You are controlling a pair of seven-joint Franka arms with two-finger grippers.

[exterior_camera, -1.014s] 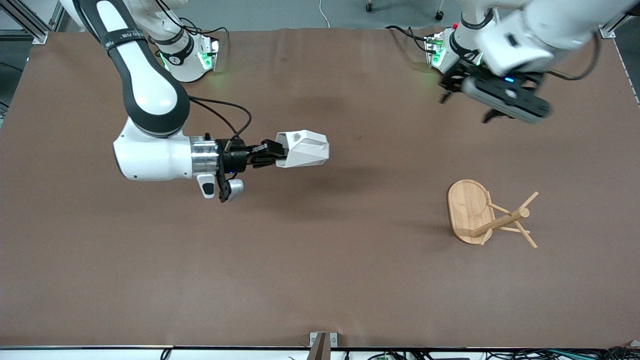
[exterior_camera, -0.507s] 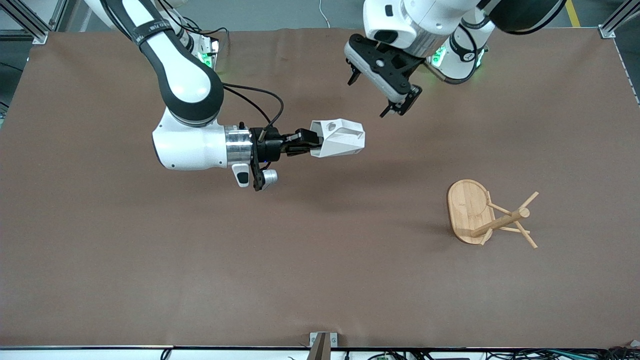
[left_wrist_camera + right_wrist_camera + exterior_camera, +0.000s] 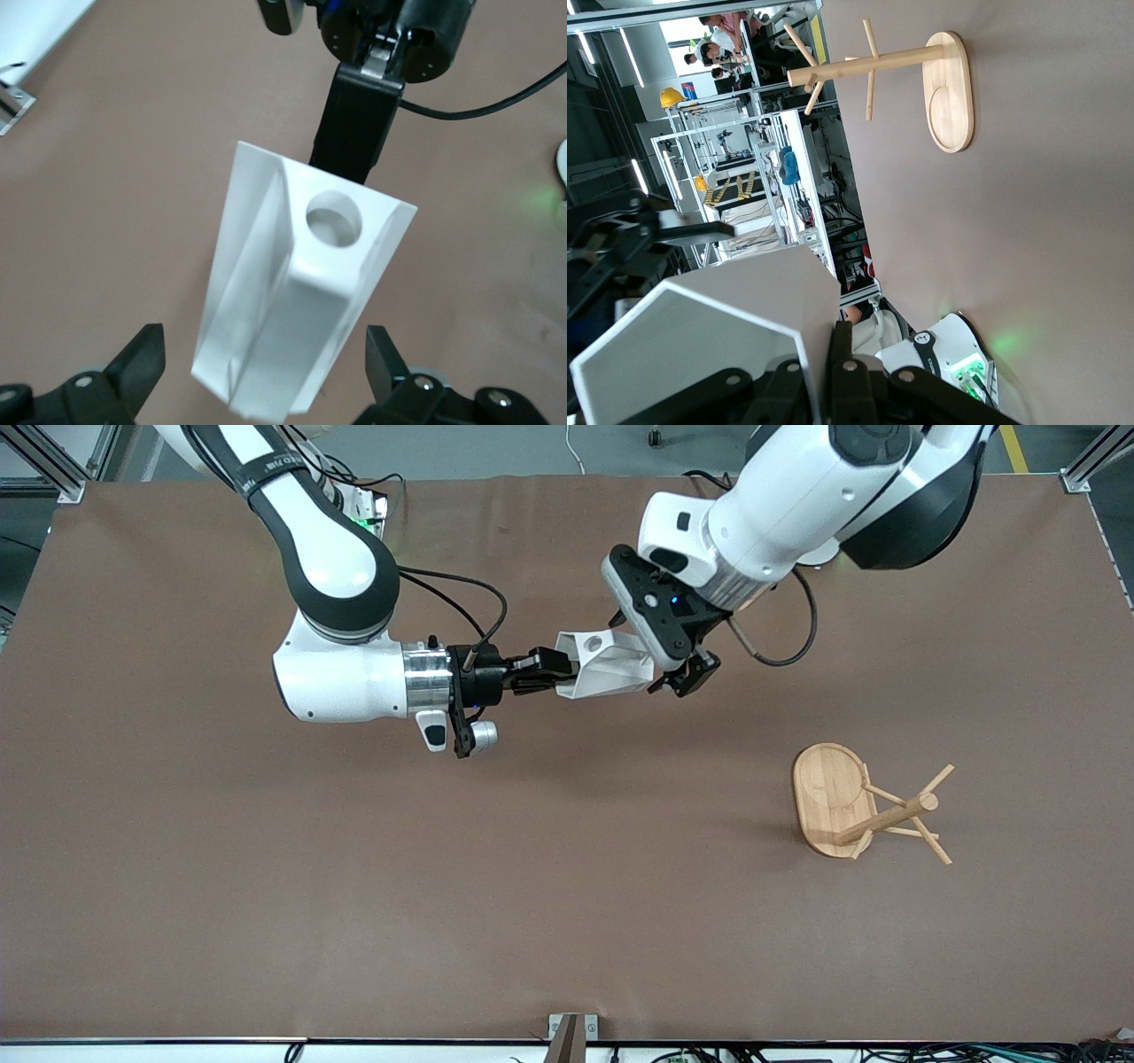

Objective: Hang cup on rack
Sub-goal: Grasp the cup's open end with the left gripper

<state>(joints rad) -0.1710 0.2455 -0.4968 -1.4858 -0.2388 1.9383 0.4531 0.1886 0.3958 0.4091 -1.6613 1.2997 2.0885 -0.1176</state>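
Note:
My gripper will hang the cup, and the cup's handle will then take a rack peg crosswise behind it, because a hollow (image 3: 255, 288) runs beside the white cup's raised handle (image 3: 299, 312).
My right gripper (image 3: 551, 670) is shut on the rim wall of the white faceted cup (image 3: 608, 662) and holds it sideways in the air over the middle of the table. The cup's handle with its round hole (image 3: 335, 217) faces the left wrist camera. My left gripper (image 3: 656, 660) is open, with one finger (image 3: 142, 363) on each side of the cup's base end and a gap to each. In the right wrist view the fingers (image 3: 837, 367) pinch the cup's wall (image 3: 700, 345). The bamboo rack (image 3: 828, 788) stands toward the left arm's end of the table, nearer the front camera, and also shows in the right wrist view (image 3: 948, 88).
The brown table mat (image 3: 354, 886) lies under both arms. A small metal bracket (image 3: 571, 1032) sits at the table's edge nearest the front camera. Both robot bases and their cables stand along the edge farthest from it.
The left arm has swung in from its end of the table and put its open gripper around the cup's base end. The right arm carried the cup toward it, then nearly stopped.

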